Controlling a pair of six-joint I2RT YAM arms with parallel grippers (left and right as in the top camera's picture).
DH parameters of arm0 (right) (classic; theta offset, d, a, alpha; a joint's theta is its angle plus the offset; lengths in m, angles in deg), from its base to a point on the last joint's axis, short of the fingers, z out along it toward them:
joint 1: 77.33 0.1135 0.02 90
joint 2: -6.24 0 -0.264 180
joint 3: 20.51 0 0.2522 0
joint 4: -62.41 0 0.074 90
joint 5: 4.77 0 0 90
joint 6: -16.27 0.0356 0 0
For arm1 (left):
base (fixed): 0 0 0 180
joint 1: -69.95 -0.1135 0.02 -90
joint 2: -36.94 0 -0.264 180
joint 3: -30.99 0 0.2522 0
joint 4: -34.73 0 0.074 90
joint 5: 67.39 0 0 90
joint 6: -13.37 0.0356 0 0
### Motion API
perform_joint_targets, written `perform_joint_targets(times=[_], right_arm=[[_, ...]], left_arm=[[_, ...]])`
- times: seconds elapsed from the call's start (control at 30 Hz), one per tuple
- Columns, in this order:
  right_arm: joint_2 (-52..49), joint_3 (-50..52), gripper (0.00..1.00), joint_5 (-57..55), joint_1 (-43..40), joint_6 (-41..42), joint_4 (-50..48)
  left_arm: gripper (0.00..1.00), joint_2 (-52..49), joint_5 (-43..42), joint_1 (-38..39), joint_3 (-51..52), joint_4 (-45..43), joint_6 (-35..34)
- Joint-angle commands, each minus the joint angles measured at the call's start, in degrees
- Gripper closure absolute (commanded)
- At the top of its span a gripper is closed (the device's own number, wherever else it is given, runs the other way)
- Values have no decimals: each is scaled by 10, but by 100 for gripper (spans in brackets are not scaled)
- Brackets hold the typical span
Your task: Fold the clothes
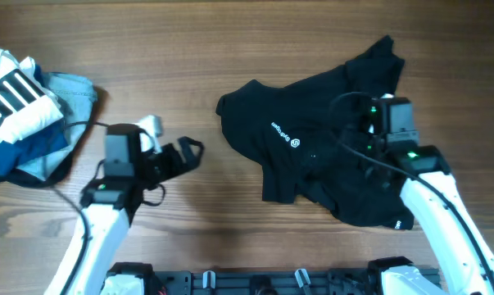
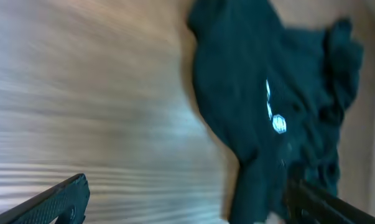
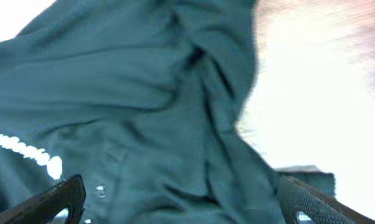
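The black shirt lies crumpled (image 1: pixel 333 160) toward the side of my right gripper. Next, my left gripper grabs the shirt and pulls it toward the clothes pile to spread it out.
The black short-sleeved shirt (image 1: pixel 312 139) lies crumpled on the wooden table, right of centre, its small white logo (image 1: pixel 286 133) facing up. It also shows in the left wrist view (image 2: pixel 262 93) and fills the right wrist view (image 3: pixel 131 112). My left gripper (image 1: pixel 189 154) is open and empty over bare wood, left of the shirt; in its wrist view its fingers (image 2: pixel 187 199) are spread wide. My right gripper (image 1: pixel 369 123) is open above the shirt's right part, with rumpled fabric between its spread fingers (image 3: pixel 181 199).
A pile of other clothes (image 1: pixel 25 115) lies at the left edge: a white garment with black stripes, light-blue denim and navy pieces. Bare wooden tabletop (image 1: pixel 148 49) lies between the pile and the shirt.
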State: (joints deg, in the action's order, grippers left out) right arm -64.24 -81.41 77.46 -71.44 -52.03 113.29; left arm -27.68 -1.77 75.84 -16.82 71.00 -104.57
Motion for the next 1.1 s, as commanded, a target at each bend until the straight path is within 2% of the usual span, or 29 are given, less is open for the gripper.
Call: perform_joint_targets(times=[0.0, 0.2, 0.23, 0.27, 0.33, 0.4, 0.43, 0.5, 0.57, 0.67, 0.73, 0.77, 0.8, 0.83, 0.87, 0.93, 0.97, 1.07], right_arm=[[6, -1, 0, 3, -25, 12, 10], [6, -1, 0, 3, -29, 14, 19], [6, -1, 0, 3, -29, 14, 20], [6, -1, 0, 3, -29, 14, 22], [6, -1, 0, 3, -29, 14, 25], [6, -1, 0, 3, -29, 13, 26], [6, -1, 0, 3, -29, 12, 27], [6, -1, 0, 1, -29, 11, 29], [6, -1, 0, 1, -29, 10, 31], [6, -1, 0, 1, -30, 9, 28], [6, -1, 0, 1, -30, 10, 25], [6, -1, 0, 1, -30, 10, 24], [6, -1, 0, 1, -30, 10, 23], [6, -1, 0, 1, -30, 10, 22], [6, -1, 0, 1, -30, 10, 21], [6, -1, 0, 1, -30, 10, 19], [6, -1, 0, 1, -30, 10, 20], [6, -1, 0, 1, -30, 10, 19]], left_arm=[[0, -74, -31, 85, -8, -48, -107], [0, -232, -8, 219, -8, -272, -198], [2, -257, 12, 235, -8, -301, -211], [9, -283, 36, 250, -8, -334, -228], [31, -327, 56, 272, -8, -389, -240], [66, -349, 57, 281, -8, -427, -239], [96, -352, 66, 280, -8, -435, -238], [96, -347, 86, 260, -8, -435, -228], [96, -332, 85, 223, -8, -428, -183], [96, -271, 86, 73, -29, -395, -64], [96, -250, 84, -17, -71, -370, -42], [96, -247, 79, -60, -102, -347, -42], [90, -246, 55, -99, -139, -315, -42], [36, -246, 31, -121, -158, -292, -42], [0, -246, -11, -137, -175, -260, -42], [0, -246, -90, -144, -179, -208, -42], [0, -246, -145, -141, -179, -144, -42], [0, -248, -148, -102, -176, 58, -41]])
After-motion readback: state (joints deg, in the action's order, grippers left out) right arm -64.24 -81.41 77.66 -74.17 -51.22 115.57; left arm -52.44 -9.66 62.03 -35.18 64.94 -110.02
